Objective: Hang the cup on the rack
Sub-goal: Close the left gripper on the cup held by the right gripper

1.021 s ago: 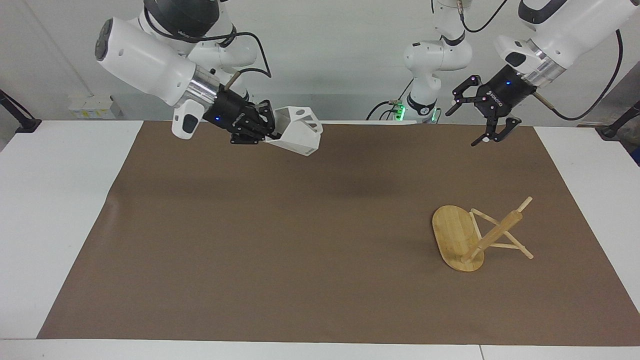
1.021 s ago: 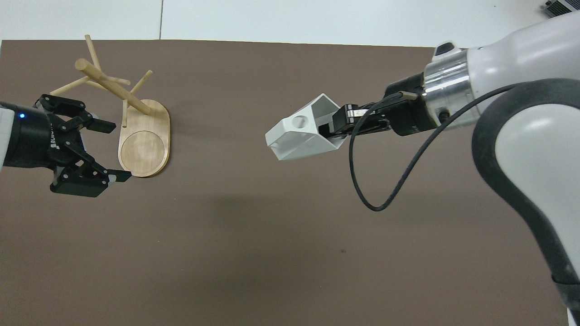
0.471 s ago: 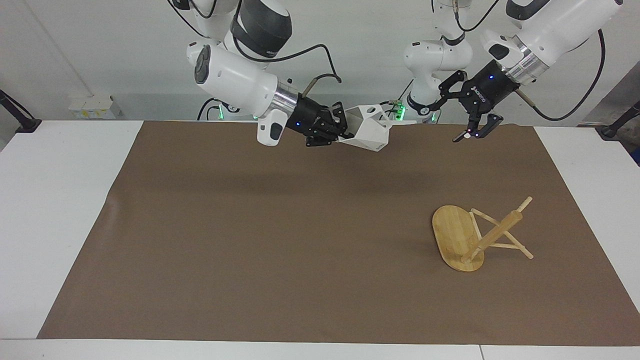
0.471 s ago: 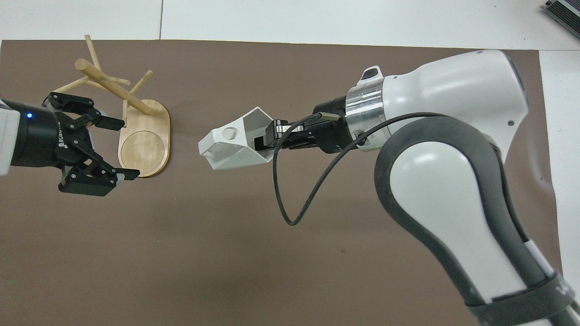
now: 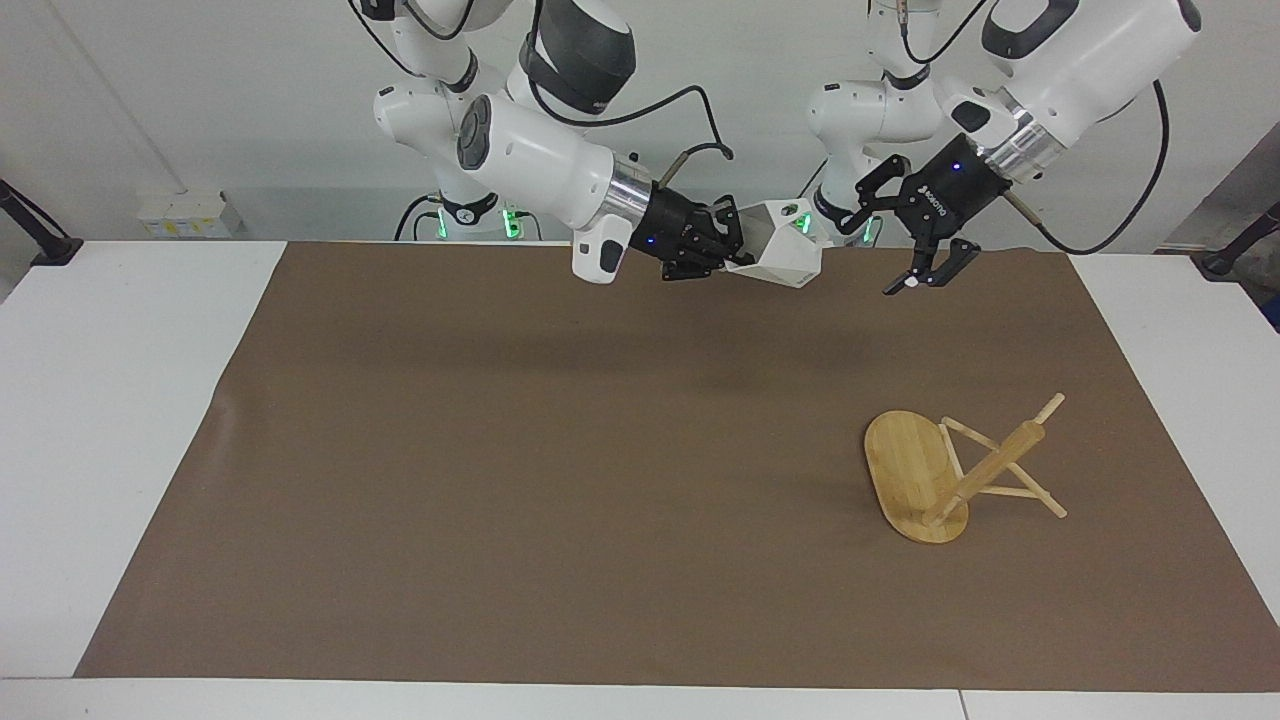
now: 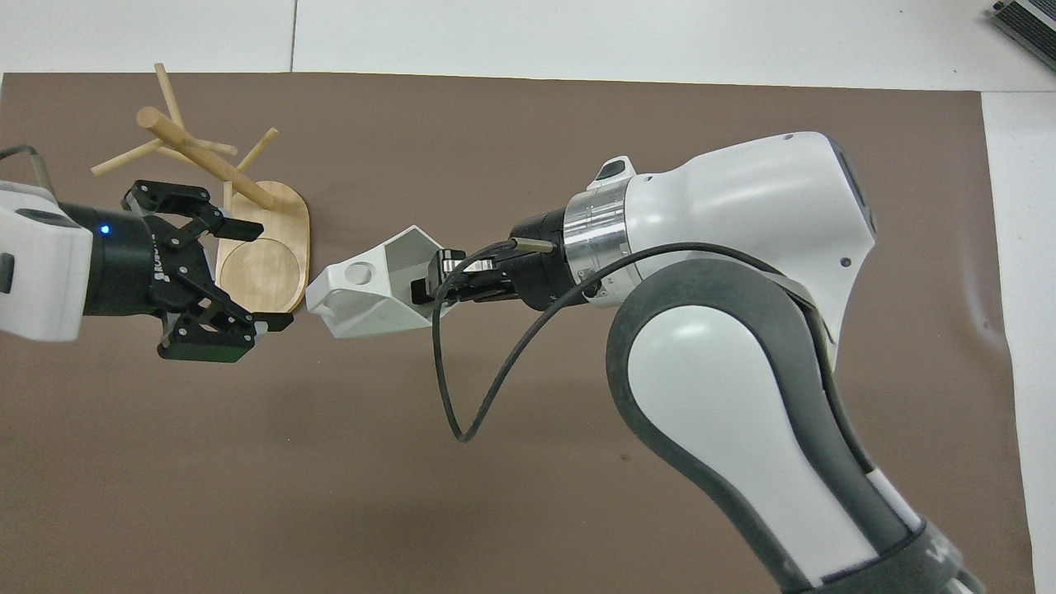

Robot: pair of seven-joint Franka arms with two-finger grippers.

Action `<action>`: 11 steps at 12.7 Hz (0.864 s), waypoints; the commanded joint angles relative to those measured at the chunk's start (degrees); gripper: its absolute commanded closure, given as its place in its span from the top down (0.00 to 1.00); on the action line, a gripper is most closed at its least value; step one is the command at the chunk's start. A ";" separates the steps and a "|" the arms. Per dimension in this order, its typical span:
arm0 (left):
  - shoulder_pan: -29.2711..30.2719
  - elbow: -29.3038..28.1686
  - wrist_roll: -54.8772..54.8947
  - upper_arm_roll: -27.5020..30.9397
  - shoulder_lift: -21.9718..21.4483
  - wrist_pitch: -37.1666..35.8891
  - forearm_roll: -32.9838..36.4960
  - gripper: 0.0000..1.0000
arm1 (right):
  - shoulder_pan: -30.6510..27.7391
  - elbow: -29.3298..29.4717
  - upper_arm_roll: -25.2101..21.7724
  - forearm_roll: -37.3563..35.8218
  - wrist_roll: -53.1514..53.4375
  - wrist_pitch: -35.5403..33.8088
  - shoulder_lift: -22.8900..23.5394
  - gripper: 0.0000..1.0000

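Observation:
The bamboo rack's base [image 6: 269,262] is flat on the brown mat, so I expect the rack [image 6: 205,155] to keep standing when I hang the cup by the cup's handle.
The white faceted cup [image 5: 782,257] is held up in the air by my right gripper [image 5: 728,250], which is shut on its rim; it also shows in the overhead view [image 6: 356,290] with the right gripper [image 6: 431,285] at its open end. The other end points toward my left gripper [image 5: 882,243], which is open and empty in the air just beside the cup [image 6: 266,274]. The bamboo rack [image 5: 912,478] stands upright on the brown mat at the left arm's end, its post [image 6: 202,157] and pegs rising from its base [image 6: 272,210].
The brown mat [image 5: 560,480] covers most of the white table [image 5: 110,420]. The right arm's cable [image 6: 462,388] loops below its wrist.
My right arm has carried the cup through the air toward the left arm's end of the table. My left gripper has moved toward the cup, staying open. The rack has not moved.

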 commanded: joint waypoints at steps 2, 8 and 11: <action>-1.05 -6.30 4.54 0.45 -4.52 2.35 -2.67 1.00 | 0.04 -0.58 -0.18 1.95 0.48 1.03 -0.24 0.00; -6.49 -8.50 5.87 0.63 -5.23 8.83 -4.87 1.00 | 0.04 -0.49 -0.18 1.95 0.13 1.20 -0.06 0.00; -7.38 -9.55 5.26 0.54 -5.49 11.04 -5.05 1.00 | 0.04 -0.40 -0.18 1.87 0.04 1.29 -0.06 0.00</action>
